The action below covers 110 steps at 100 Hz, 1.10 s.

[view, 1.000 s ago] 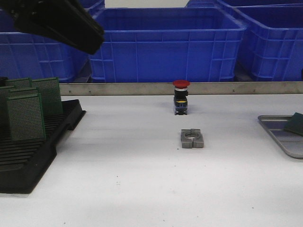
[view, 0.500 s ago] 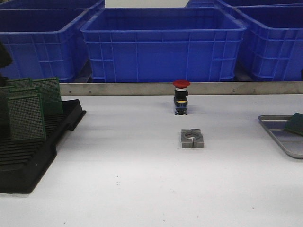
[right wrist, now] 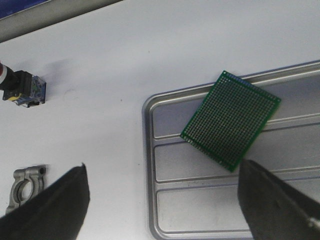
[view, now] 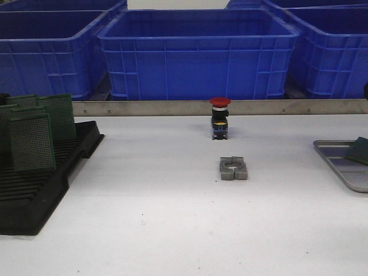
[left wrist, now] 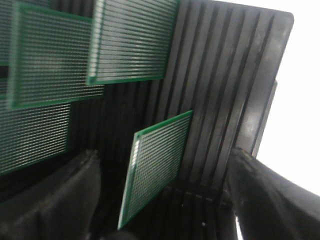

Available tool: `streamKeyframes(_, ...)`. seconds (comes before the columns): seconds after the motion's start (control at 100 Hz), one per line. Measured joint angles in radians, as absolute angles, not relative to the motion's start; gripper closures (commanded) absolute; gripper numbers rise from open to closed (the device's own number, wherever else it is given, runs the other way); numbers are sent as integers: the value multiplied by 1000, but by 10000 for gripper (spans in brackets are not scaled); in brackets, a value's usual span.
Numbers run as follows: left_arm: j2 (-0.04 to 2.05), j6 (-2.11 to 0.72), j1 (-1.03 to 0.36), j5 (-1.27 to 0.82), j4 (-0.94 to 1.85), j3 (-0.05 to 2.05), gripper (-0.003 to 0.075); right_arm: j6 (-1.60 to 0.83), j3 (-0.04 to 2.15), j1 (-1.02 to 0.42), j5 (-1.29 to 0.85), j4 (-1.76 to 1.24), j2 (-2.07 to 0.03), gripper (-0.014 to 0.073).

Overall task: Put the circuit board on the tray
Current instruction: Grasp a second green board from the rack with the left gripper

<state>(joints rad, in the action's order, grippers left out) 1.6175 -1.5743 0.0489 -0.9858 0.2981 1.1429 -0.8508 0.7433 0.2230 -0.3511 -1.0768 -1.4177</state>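
The robot's left gripper should pick up the upright circuit board [left wrist: 159, 162] and pass it to the robot's right gripper, because the grey tray [view: 347, 168] is far away from the black rack.
Several green circuit boards [view: 31, 141] stand upright in the black slotted rack [view: 34, 201] at the table's left. In the left wrist view my left gripper [left wrist: 162, 195] is open, its fingers [left wrist: 60, 200] on either side of one upright board [left wrist: 157, 165], not touching it. The grey metal tray [view: 345, 167] lies at the right edge with one green board [view: 359, 150] on it. In the right wrist view my right gripper [right wrist: 165, 200] is open and empty above the tray [right wrist: 200, 200], near the lying board [right wrist: 230, 120]. Only the tip of my right gripper shows in the front view, at the right edge.
A red-topped push button [view: 219, 118] stands at the table's middle back, a grey metal clamp block [view: 233, 168] in front of it. Blue plastic bins [view: 198, 52] line the back behind a metal rail. The button [right wrist: 22, 87] and clamp [right wrist: 25, 185] also show in the right wrist view.
The left arm, seen at the front view's upper left a second ago, has moved out of that view to the left. Everything on the table is unchanged.
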Motion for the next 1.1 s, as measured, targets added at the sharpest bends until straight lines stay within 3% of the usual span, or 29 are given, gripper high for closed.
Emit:
streamKeyframes(0.11, 1676, -1574, 49, -950, 298, 1144, 235, -851, 743, 223, -362, -1077, -1418, -28)
streamKeyframes(0.18, 1697, -1572, 49, -935, 297, 1144, 302, -851, 743, 223, -368, -1077, -1418, -28)
streamKeyframes(0.38, 1707, -1572, 49, -975, 297, 1154, 744, -851, 743, 223, -375, -1077, -1418, -28)
streamKeyframes(0.65, 1706, -1525, 49, -1189, 344, 1252, 740, -851, 743, 223, -379, -1077, -1418, -28)
streamKeyframes(1.1, 1638, -1458, -19, -1211, 880, 1293, 740, -862, 743, 223, -485, -1077, -1418, -28)
